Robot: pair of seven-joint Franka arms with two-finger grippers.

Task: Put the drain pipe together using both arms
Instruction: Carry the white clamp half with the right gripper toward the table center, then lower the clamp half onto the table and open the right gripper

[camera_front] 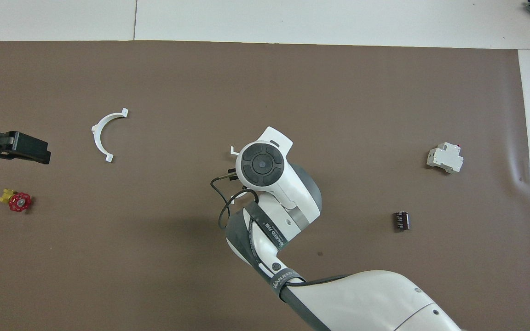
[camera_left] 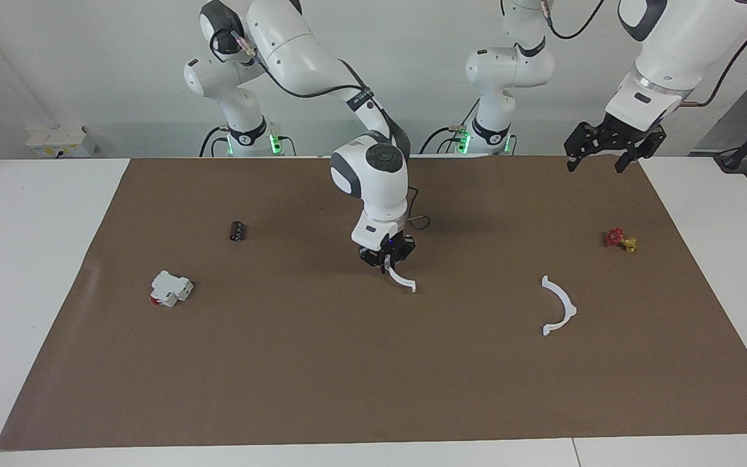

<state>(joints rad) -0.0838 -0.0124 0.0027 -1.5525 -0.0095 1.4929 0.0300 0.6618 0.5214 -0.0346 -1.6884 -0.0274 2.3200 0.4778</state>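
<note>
The held half-ring arc (camera_left: 403, 281) hangs above clear mat (camera_left: 390, 296) and opens toward the other arc, so I keep lowering it with my right gripper until it lies flat.
One white half-ring arc (camera_left: 560, 306) of the drain pipe lies flat on the brown mat toward the left arm's end; it also shows in the overhead view (camera_front: 105, 133). My right gripper (camera_left: 386, 261) is down at the middle of the mat, shut on the second half-ring arc (camera_left: 403, 279), whose free end hangs at the mat. In the overhead view the right wrist hides this gripper; only the arc's tab (camera_front: 233, 151) shows. My left gripper (camera_left: 597, 163) is open and empty, raised over the mat's edge near its base, waiting; it also shows in the overhead view (camera_front: 28, 148).
A white blocky part with a red end (camera_left: 170, 288) and a small black cylinder (camera_left: 237, 231) lie toward the right arm's end. A red and yellow valve (camera_left: 620, 239) lies under the left gripper's side. The brown mat (camera_left: 283, 376) covers the table.
</note>
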